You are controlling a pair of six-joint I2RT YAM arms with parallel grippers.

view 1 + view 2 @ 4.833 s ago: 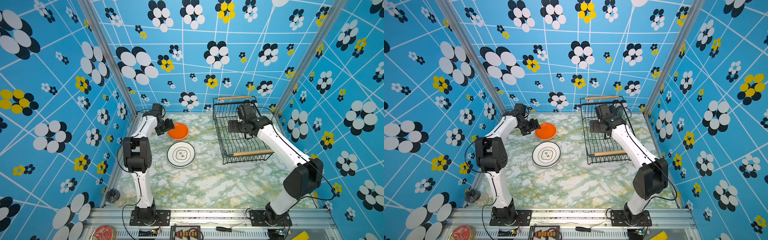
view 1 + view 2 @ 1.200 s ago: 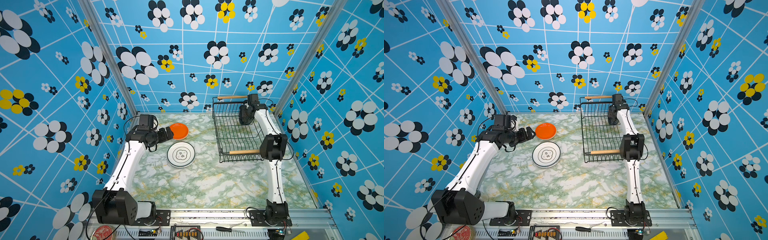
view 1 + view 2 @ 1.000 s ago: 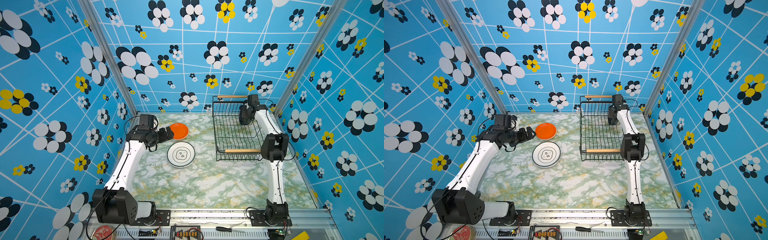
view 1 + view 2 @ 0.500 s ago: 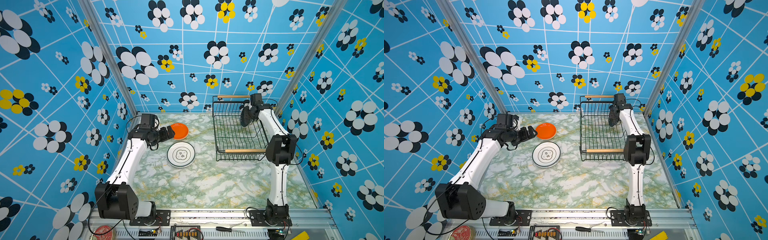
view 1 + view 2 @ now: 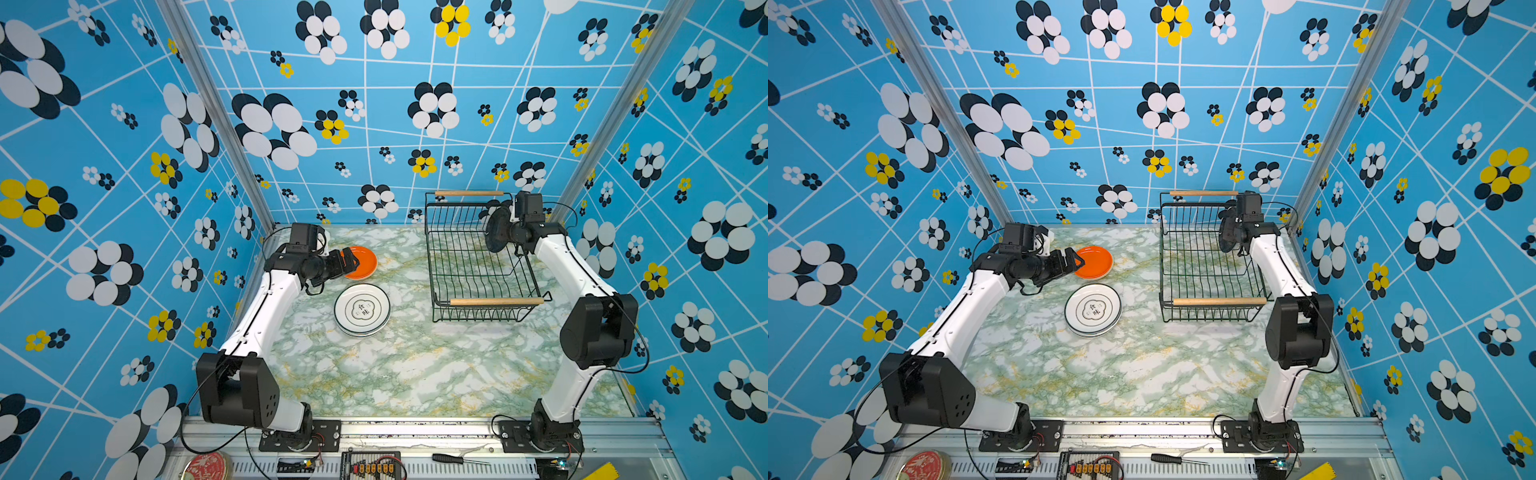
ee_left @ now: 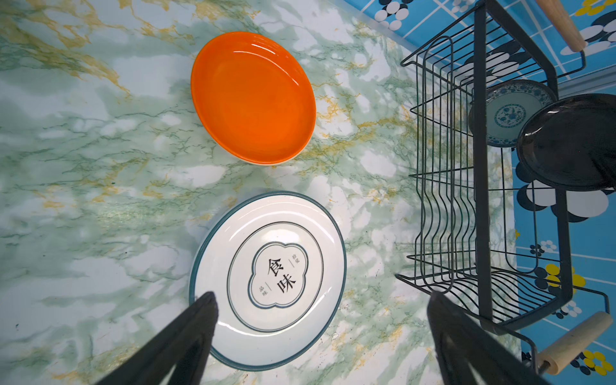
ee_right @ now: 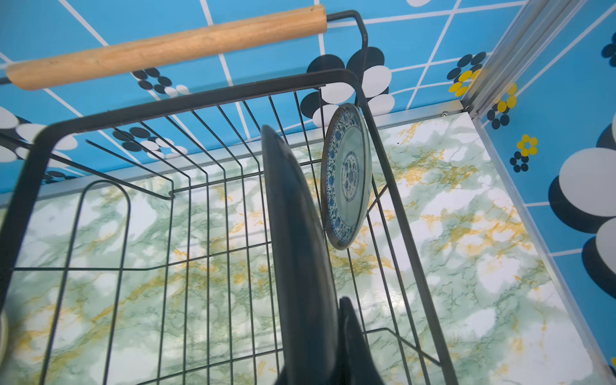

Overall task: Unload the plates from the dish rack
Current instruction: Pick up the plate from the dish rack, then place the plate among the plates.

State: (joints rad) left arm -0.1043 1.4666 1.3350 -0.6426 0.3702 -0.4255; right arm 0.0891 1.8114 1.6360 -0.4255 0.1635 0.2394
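Note:
I can see my right gripper holding the black plate (image 5: pixel 496 231) with its far rim free. I keep moving my open left gripper toward that rim (image 5: pixel 488 227) until it can close.
The black wire dish rack (image 5: pixel 494 301) (image 5: pixel 1219 302) stands at the back right of the marble table. My right gripper (image 5: pixel 509 232) (image 7: pixel 320 320) is shut on a black plate (image 5: pixel 496 230) (image 5: pixel 1227 232) (image 7: pixel 296 250), held on edge above the rack's back right part. A teal-patterned plate (image 7: pixel 348 173) (image 6: pixel 506 113) stands upright in the rack's back corner. An orange plate (image 5: pixel 363 262) (image 6: pixel 253 96) and a white plate with a printed emblem (image 5: pixel 362 309) (image 6: pixel 266 280) lie on the table. My left gripper (image 5: pixel 351 264) (image 6: pixel 320 295) hangs open and empty beside the orange plate.
Patterned blue walls close in the table on three sides, and the rack (image 6: pixel 481 166) sits close to the right wall. On the front rail lie a red round tin lid (image 5: pixel 206 467) and a screwdriver (image 5: pixel 451 458).
The right arm's gripper, already shut on the black plate before, still holds it over the rack's back right. The left gripper has stayed open, moving right over the edge of the orange plate.

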